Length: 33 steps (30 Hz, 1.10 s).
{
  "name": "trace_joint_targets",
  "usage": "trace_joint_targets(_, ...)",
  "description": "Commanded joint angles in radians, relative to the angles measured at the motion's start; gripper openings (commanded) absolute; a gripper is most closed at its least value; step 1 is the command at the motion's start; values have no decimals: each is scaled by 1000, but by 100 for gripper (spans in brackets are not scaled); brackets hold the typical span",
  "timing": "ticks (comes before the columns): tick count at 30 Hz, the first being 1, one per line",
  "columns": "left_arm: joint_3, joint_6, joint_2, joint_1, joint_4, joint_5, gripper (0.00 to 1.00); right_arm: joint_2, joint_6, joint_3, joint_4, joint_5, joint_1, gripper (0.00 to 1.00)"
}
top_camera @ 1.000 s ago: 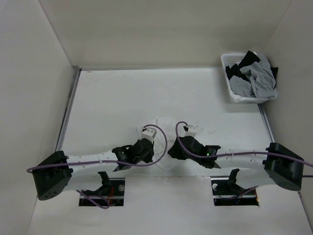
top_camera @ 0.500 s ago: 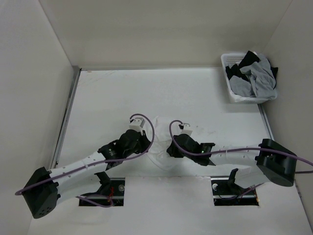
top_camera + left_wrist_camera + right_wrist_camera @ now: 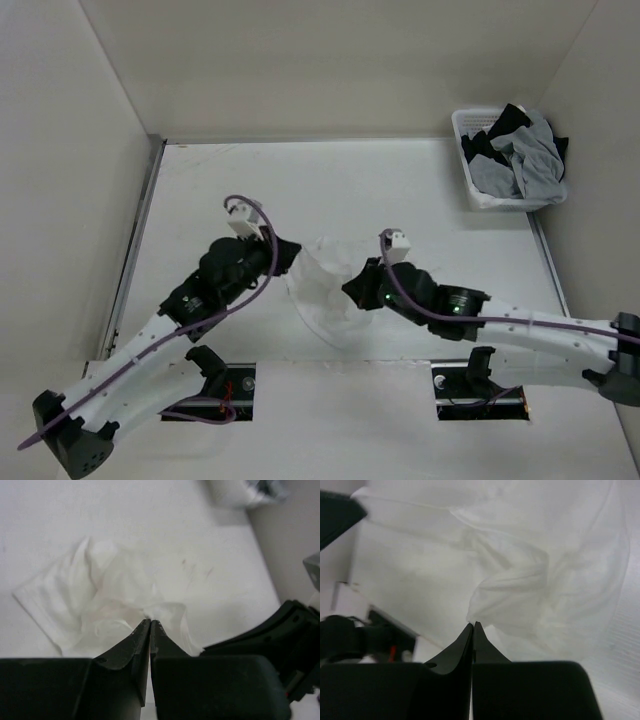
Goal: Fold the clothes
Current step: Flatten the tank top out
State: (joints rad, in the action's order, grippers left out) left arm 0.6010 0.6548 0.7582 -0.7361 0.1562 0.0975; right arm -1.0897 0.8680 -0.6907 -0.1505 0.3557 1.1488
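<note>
The clothes hang in a bunch between the robot's grippers and come close to the table's near edge [image 3: 338, 345], so the robot should carry them toward the far wall [image 3: 320, 155] and lay them out flat before it folds them.
The clothes [image 3: 322, 290] are one thin white garment, crumpled and partly lifted near the middle of the table. My left gripper [image 3: 291, 262] pinches its left edge; in the left wrist view the jaws are pressed together on a fold of the clothes [image 3: 115, 605] at the left gripper [image 3: 150, 621] tips. My right gripper [image 3: 350, 290] holds the right side; in the right wrist view the right gripper [image 3: 473, 624] is shut on a corner of the clothes [image 3: 545, 580], which hang stretched from the tips.
A white basket [image 3: 474, 190] holding grey and black garments [image 3: 520, 160] stands at the table's far right corner. White walls enclose the table on three sides. Two openings with cables [image 3: 225, 385] lie at the near edge.
The left arm has swung out left and away from the bases, pulling the garment's edge. The right gripper closed on the garment and its arm rose.
</note>
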Motion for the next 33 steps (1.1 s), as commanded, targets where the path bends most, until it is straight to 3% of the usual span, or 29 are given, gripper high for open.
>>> trace_joint_targets(1, 207, -44, -85, 46, 11, 43, 2, 157, -115, -177, -119, 77, 44, 0)
trace_joint_targets(7, 534, -107, -114, 57, 40, 123, 2, 229, -312, -542, -306, 189, 200, 0)
trace_joint_targets(12, 735, -156, -105, 34, 40, 148, 2, 208, -414, -759, -336, 207, 309, 0)
trace_joint_targets(17, 807, -147, -114, 63, 36, 130, 2, 211, -423, -817, -313, 186, 366, 0)
trace_joint_targets(21, 729, -118, -115, 80, 33, 122, 3, 231, -412, -710, -264, 202, 358, 1)
trace_joint_targets(24, 579, -103, -94, 86, -7, 154, 3, 225, -402, -624, -236, 169, 242, 2)
trace_joint_targets(27, 441, -81, -39, 106, -72, 191, 4, 212, -337, -506, -175, -36, 15, 2)
trace_joint_targets(31, 333, -69, 128, 230, -217, 188, 4, 72, -279, -363, -5, -323, -339, 2)
trace_joint_targets(33, 338, -46, 295, 327, -320, 160, 4, -60, -261, -360, 95, -404, -459, 2)
